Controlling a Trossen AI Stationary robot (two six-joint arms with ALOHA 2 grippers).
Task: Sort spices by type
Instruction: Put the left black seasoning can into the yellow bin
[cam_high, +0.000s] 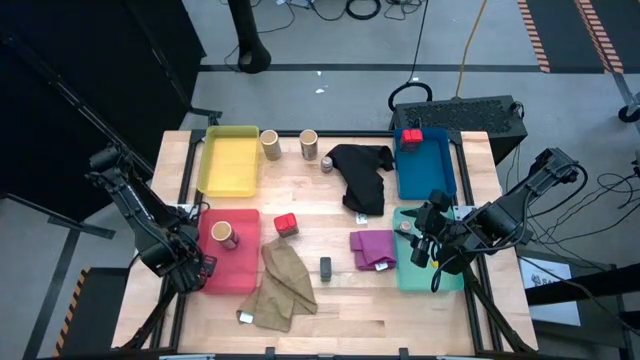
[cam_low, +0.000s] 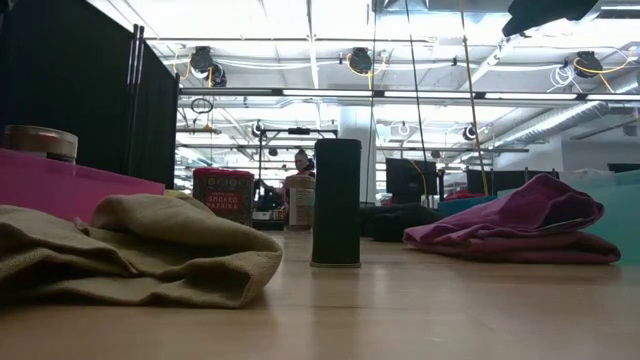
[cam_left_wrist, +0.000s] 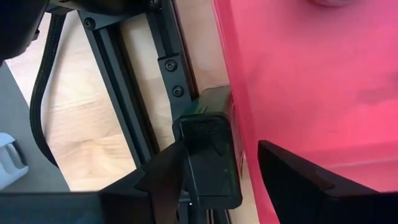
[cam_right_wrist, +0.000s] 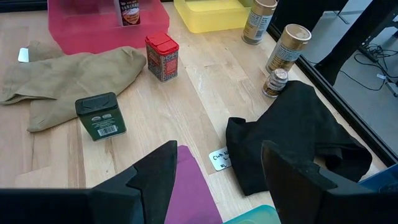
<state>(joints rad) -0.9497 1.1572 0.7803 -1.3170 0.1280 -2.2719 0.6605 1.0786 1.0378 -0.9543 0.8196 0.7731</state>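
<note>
The dark block (cam_left_wrist: 215, 155) is wedged against the red tray's side (cam_left_wrist: 237, 93) and the black rail, so my left gripper should nudge the red tray away before taking the block anew.
Two tan cylinders (cam_high: 271, 146) (cam_high: 309, 144) and a tiny jar (cam_high: 327, 163) stand by the yellow tray. One red box (cam_high: 286, 224) stands mid-table, another (cam_high: 411, 136) in the blue tray. A dark block (cam_high: 326, 267) stands upright near the khaki cloth. A tan cylinder (cam_high: 222, 235) sits in the red tray. My left gripper (cam_high: 197, 268) is open at the red tray's near-left corner, with a second dark block (cam_left_wrist: 208, 162) between its fingers, outside the tray wall. My right gripper (cam_right_wrist: 217, 149) hangs open over the teal tray's edge and the purple cloth (cam_right_wrist: 189, 193). My left gripper has the dark block (cam_left_wrist: 208, 162) close beside one finger (cam_left_wrist: 168, 177), while the other finger stands well apart over the red tray (cam_left_wrist: 298, 74). I cannot tell whether the near finger touches the block.
A black cloth (cam_high: 362, 178) lies mid-table, a khaki cloth (cam_high: 282, 287) toward the near edge and a purple cloth (cam_high: 373, 249) beside the teal tray (cam_high: 415, 278). The yellow tray (cam_high: 229, 163) and blue tray (cam_high: 427, 172) sit at the far side. A white tag (cam_right_wrist: 219, 159) lies by the black cloth.
</note>
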